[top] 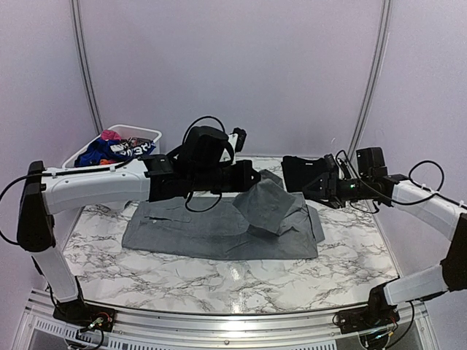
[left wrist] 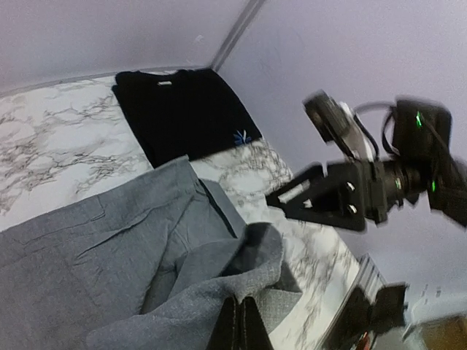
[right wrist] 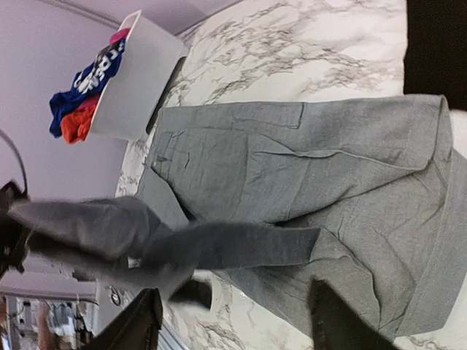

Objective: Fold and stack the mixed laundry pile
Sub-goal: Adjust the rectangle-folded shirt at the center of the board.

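My left gripper is holding the raised grey flap by a bunched fold [top: 257, 186], and the flap's edge is hanging loose. So next my right gripper grabs that edge [top: 290, 204] first.
A grey garment [top: 197, 226] lies spread across the marble table [top: 146, 277]. My left gripper [left wrist: 239, 305] is shut on a fold of its right-hand part and holds that flap [top: 266, 204] lifted above the rest. My right gripper [right wrist: 237, 321] stands open just right of the raised flap [right wrist: 219, 244], with nothing between its fingers [right wrist: 142, 321]; in the left wrist view it [left wrist: 321, 200] hovers beyond the cloth. A folded black garment [left wrist: 182, 109] lies flat at the far corner. The rest of the laundry pile [top: 109, 149], blue, pink and orange-red pieces, sits in the basket.
The white plastic basket [top: 146, 133] stands at the back left of the table, also in the right wrist view [right wrist: 139, 80]. Purple walls close in behind and on both sides. The metal front rail [top: 219, 321] runs between the two arm bases.
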Controlling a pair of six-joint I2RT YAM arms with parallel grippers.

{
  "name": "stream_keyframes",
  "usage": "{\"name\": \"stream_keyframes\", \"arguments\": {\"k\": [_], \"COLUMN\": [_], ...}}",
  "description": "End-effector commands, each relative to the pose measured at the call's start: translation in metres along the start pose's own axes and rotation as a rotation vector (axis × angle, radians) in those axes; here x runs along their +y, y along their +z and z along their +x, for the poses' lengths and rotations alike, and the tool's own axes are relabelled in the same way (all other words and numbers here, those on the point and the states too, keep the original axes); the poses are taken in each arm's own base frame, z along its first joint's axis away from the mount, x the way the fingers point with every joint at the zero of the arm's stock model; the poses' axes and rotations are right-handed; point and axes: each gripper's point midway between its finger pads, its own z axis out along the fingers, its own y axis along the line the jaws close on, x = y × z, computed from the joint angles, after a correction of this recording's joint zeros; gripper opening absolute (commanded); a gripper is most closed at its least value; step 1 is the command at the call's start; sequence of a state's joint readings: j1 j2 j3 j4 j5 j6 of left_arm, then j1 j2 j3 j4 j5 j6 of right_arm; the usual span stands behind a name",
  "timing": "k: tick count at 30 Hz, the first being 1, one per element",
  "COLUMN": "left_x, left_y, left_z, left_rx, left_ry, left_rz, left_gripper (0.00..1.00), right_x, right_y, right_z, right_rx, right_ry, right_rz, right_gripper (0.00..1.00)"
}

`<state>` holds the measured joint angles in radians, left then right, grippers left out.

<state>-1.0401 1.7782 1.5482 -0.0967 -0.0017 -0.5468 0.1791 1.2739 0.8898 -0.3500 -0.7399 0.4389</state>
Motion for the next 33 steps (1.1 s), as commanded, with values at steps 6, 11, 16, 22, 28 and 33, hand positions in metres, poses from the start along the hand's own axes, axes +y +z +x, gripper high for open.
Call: {"name": "stream_keyframes", "arguments": {"k": [6,11,16,22,28,33], "left_x": [0.026,0.028,0.021,0.01,0.005,0.003], "left_y": [0.007,0.007,0.01,0.012,0.014,0.017], "left_z": [-0.02,-0.025,-0.027,-0.026,-0.026,-0.025], "left_rx": [-0.217,-0.231,-0.214,-0.187,-0.18,-0.174], "left_ry": [-0.424,-0.472,-0.477,-0.468,-0.464,-0.471], "left_rz": [0.021,0.062,0.117,0.182,0.214,0.228], "left_gripper": [0.0,0.0,0.0,0.0,0.0,0.0], "right_x": [0.028,0.035,0.045,0.05,0.058,0.083], "right_y": [-0.007,0.008,0.02,0.033,0.054,0.06], "right_z": [0.039,0.061,0.06,0.061,0.07,0.065], "right_rx": [-0.06,-0.093,-0.158,-0.162,-0.146,-0.152], "right_ry": [-0.022,-0.025,-0.158,-0.283,-0.254,-0.284], "right_rz": [-0.145,-0.184,-0.233,-0.316,-0.398,-0.485], "right_gripper": [0.93,0.98,0.98,0.97,0.93,0.85]}}
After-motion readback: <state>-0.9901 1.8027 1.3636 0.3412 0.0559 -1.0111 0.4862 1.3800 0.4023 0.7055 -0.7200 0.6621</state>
